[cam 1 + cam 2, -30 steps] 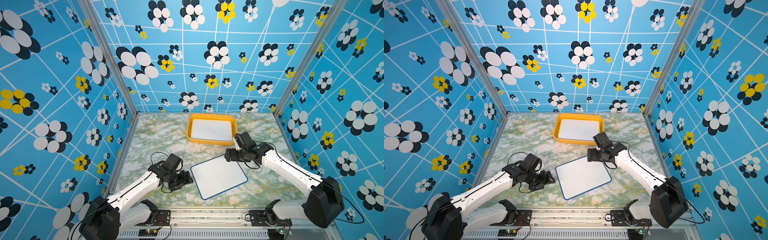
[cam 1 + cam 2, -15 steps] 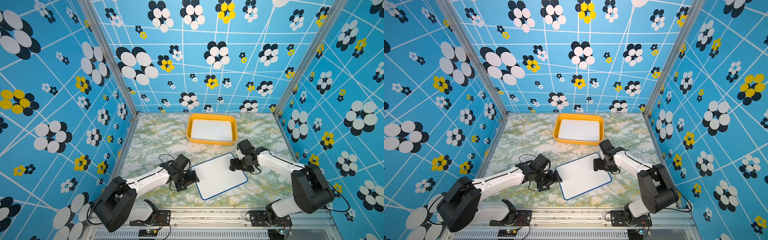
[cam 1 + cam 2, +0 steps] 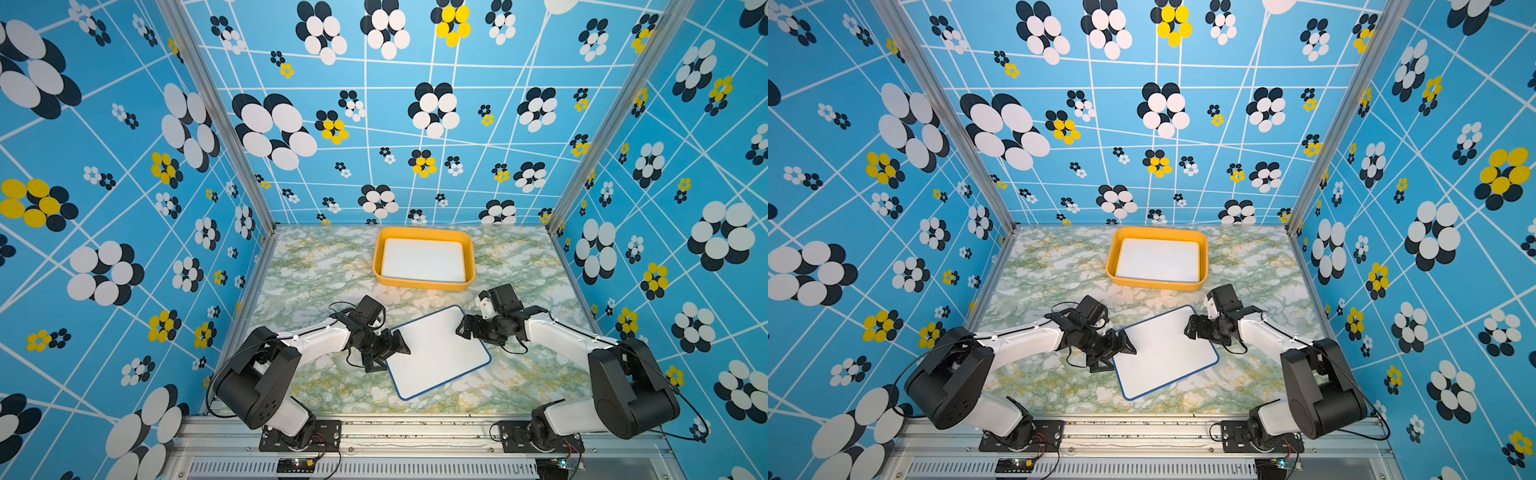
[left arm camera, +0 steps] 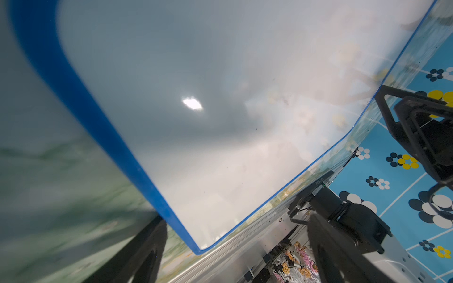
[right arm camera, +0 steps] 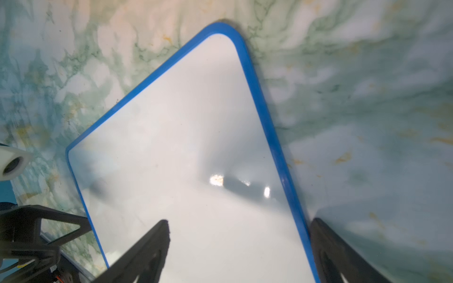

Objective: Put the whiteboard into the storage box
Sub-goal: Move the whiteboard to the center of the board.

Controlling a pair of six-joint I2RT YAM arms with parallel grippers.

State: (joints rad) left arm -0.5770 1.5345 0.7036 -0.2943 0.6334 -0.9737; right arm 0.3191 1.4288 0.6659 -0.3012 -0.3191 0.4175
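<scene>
Next, I move my left gripper to the left while my right gripper pulls the whiteboard's far end (image 3: 461,310) closer to straighten it, since the whiteboard (image 3: 436,350) slants to the storage box.
The whiteboard (image 3: 441,353) (image 3: 1166,353), white with a blue rim, lies flat and skewed on the marble table between my two arms. The storage box (image 3: 379,266) (image 3: 1112,266), an orange-yellow tub, stands behind it, and a white panel lies inside the tub. My left gripper (image 3: 390,359) (image 3: 1116,359) is open at the board's left edge, one finger over the board, the other beside it. In the left wrist view the whiteboard (image 4: 220,122) fills the frame above the left gripper (image 4: 239,218). My right gripper (image 3: 463,330) (image 5: 240,220) is open and straddles the rim of the whiteboard (image 5: 183,159).
The marble table (image 3: 316,266) is enclosed by blue flowered walls on three sides. A metal rail (image 3: 415,428) carrying both arm bases runs along the front edge. Bare tabletop lies left of the tub and in front of the board.
Both arms have folded low and moved in on the board: the left gripper slid right to its left edge, the right gripper came from near the tub to its right edge. The board has shifted slightly to the left.
</scene>
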